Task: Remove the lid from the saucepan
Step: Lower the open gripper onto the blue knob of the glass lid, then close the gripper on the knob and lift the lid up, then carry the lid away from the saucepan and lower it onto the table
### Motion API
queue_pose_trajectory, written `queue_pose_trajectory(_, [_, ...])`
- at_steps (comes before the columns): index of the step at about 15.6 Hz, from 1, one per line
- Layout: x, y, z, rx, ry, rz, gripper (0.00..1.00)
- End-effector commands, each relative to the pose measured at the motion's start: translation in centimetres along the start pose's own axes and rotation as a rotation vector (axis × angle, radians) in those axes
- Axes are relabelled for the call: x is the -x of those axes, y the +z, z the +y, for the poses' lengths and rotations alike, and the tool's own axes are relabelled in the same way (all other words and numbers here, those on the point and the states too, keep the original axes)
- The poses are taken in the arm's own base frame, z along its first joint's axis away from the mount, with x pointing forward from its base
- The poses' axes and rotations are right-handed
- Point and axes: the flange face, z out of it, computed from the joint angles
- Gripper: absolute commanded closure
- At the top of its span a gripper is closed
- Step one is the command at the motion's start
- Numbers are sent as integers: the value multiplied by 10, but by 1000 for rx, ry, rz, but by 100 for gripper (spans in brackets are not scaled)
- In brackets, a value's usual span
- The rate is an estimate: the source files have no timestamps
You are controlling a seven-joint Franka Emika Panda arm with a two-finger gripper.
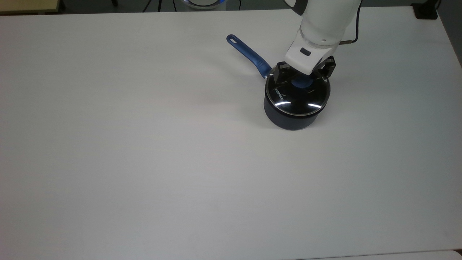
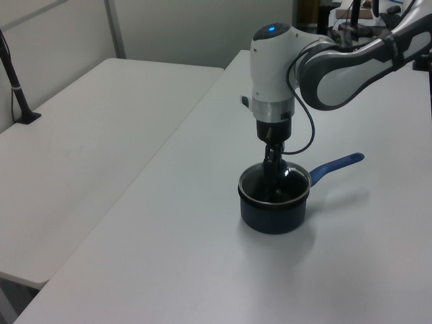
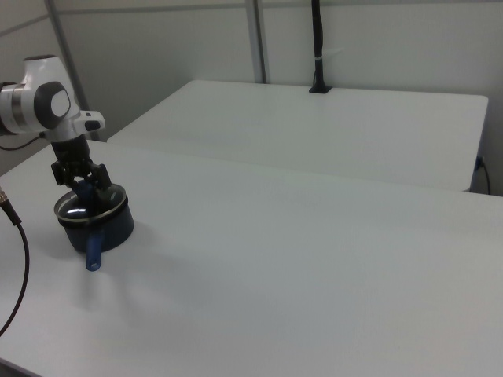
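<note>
My gripper will find the saucepan (image 2: 273,219) empty when it lifts the lid off, because only the dark inside shows through the glass lid (image 2: 254,183).
The saucepan (image 1: 288,121) is a small dark navy pot standing at the back right of the white table in the top view, its long blue handle (image 1: 249,55) pointing up-left. The glass lid (image 1: 296,102) sits on it, with its blue knob (image 1: 300,83) at the centre. My gripper (image 1: 301,79) is low over the lid, open, with one finger on either side of the knob. In the left view the gripper (image 2: 273,174) reaches straight down onto the lid (image 2: 283,190) of the saucepan (image 2: 273,214). In the right view the gripper (image 3: 82,185) stands over the saucepan (image 3: 110,228).
The white table (image 1: 144,162) stretches wide to the top view's left and front. A second white table (image 2: 94,128) stands beside it across a narrow gap. A black clamped post (image 3: 317,47) rises at that table's far edge. A black block (image 1: 426,11) sits at the back right corner.
</note>
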Motion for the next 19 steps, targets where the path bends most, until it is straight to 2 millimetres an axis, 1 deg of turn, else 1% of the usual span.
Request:
queue_pose_trajectory(1, [-7, -34, 8, -4, 30, 68, 54])
queue_pose_trajectory(4, [-8, -46, 18, -7, 43, 87, 54])
queue_pose_trajectory(8, [-9, -62, 42, -8, 76, 98, 54])
queue_pose_trajectory(11, [-11, -71, 66, -6, 84, 109, 54])
queue_pose_trajectory(14, [-15, -70, 102, 4, 90, 95, 54])
queue_pose_trajectory(16, [-17, -69, 131, 8, 102, 93, 54])
queue_pose_trajectory(19, [-17, -58, 169, 33, 115, 74, 54])
